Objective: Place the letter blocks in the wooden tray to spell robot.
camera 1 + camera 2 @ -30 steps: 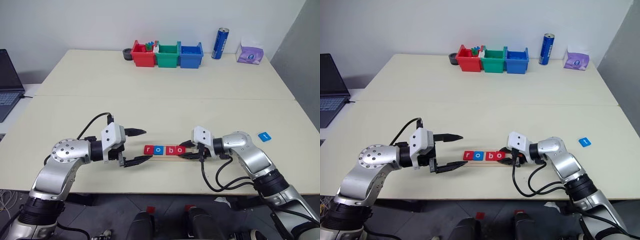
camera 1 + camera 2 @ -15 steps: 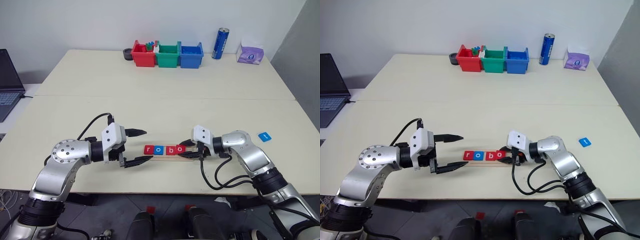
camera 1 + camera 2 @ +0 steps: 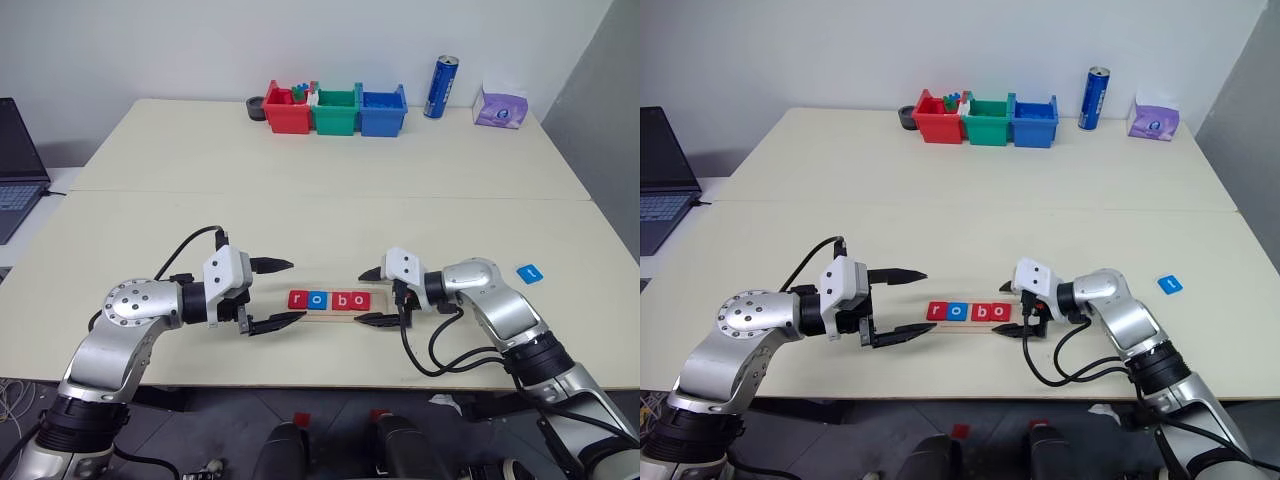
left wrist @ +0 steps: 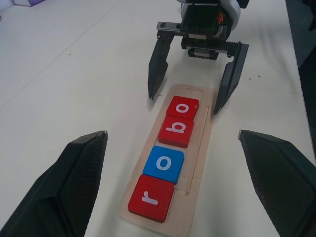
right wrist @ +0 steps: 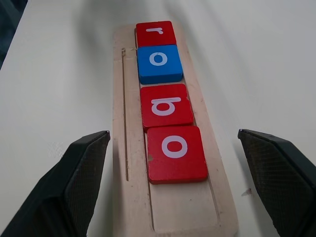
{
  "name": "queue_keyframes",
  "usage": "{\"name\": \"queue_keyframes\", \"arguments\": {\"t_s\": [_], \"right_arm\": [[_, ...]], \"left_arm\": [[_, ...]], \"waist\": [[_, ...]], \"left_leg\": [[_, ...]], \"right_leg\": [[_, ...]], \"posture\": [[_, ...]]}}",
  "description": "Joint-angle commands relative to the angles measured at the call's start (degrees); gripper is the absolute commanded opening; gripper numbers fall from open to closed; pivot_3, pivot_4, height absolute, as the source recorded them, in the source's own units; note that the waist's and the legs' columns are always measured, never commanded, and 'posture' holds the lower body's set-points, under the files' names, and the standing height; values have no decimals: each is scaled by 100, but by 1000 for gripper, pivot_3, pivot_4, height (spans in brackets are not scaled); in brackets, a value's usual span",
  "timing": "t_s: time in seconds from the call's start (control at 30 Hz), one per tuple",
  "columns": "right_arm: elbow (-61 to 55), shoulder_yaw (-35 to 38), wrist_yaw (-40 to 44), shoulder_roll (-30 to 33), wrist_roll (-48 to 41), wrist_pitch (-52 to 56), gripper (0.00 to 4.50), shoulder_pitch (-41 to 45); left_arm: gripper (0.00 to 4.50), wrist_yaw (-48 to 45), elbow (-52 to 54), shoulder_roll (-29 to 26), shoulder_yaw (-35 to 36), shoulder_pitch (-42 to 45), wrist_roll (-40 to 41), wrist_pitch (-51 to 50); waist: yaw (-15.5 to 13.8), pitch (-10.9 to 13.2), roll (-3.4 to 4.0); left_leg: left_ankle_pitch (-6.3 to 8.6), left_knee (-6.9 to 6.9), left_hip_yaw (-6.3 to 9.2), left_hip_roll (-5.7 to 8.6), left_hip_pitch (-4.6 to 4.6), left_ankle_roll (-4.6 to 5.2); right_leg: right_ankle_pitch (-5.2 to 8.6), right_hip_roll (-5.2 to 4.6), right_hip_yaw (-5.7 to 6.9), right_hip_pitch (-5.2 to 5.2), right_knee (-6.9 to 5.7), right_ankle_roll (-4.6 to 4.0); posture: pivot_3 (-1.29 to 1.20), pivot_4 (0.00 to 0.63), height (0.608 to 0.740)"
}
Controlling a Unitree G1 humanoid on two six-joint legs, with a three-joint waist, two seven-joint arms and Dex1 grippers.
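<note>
The red o block [image 3: 361, 300] is next to the red b block in the tray, so my right gripper should keep going to the free blue t block [image 3: 530, 274] and close.
The wooden tray [image 5: 182, 207] lies near the table's front edge. Four letter blocks sit in it in a row: red r [image 5: 155, 32], blue o [image 5: 159, 62], red b [image 5: 166, 106], red o [image 5: 176, 153]. The slot past the last o is bare. A blue t block [image 3: 529, 271] lies apart on the table to the right. My right gripper [image 3: 360, 298] is open, its fingers straddling the tray's right end on either side of the last o without touching it. My left gripper [image 3: 297, 289] is open and holds nothing at the tray's left end.
Red [image 3: 287, 108], green [image 3: 336, 110] and blue [image 3: 383, 110] bins stand at the table's back, with a blue can [image 3: 441, 87] and a tissue pack [image 3: 500, 104] to their right. A laptop [image 3: 15, 165] sits at the far left.
My right gripper has opened and let go of the red o, which now lies in the tray as the fourth block. The left arm has not moved.
</note>
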State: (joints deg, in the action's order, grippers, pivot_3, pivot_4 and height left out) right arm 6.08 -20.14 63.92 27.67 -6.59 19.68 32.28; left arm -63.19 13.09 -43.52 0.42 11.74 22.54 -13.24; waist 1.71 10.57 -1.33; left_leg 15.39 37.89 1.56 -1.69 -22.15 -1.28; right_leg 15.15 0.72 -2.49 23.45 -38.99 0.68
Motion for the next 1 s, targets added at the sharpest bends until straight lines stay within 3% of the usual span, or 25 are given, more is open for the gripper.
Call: {"name": "queue_keyframes", "arguments": {"t_s": [0.03, 0.23, 0.47, 0.7, 1.0], "right_arm": [[-435, 467, -25, 146, -340, 354, 4459, 75], [-1487, 1764, -870, 640, -815, 1556, 4459, -456], [-1927, 3402, -3470, 335, -96, 1972, 4459, -1613], [-2018, 3837, -4501, -6, 64, 2062, 4459, -2153], [-1578, 3980, -4924, -79, -15, 2191, 4459, -2063]], "left_arm": [[4500, 0, 192, 15, 44, 48, 45, 84], [4500, 191, 486, 311, -150, 135, 123, -128], [4500, 793, 358, 1272, -762, 622, -79, -324], [4500, 889, -195, 1843, -1184, 1271, -335, -247], [4500, 822, -465, 2126, -1357, 1554, -460, -248]], "waist": [[0, 1, 1], [-36, 2, 3], [-38, 1, 2], [29, -2, 7], [15, -4, 13]], "left_leg": [[0, 0, 0, 0, 0, 0], [0, 1, 11, -1, -13, 0], [-1, 8, 15, 9, -24, -1], [-1, 4, -6, 12, -12, -1], [-1, 1, -10, 10, -5, -1]], "right_leg": [[0, 0, 0, 0, 0, 0], [-1, -11, 2, 0, 3, -2], [-1, -24, -4, 0, 0, 5], [-1, -2, -11, 2, -1, 14], [2, 5, -18, 1, -1, 19]], "posture": [[0, 150, 740], [0, 150, 740], [0, 150, 740], [0, 150, 740], [0, 150, 740]]}}
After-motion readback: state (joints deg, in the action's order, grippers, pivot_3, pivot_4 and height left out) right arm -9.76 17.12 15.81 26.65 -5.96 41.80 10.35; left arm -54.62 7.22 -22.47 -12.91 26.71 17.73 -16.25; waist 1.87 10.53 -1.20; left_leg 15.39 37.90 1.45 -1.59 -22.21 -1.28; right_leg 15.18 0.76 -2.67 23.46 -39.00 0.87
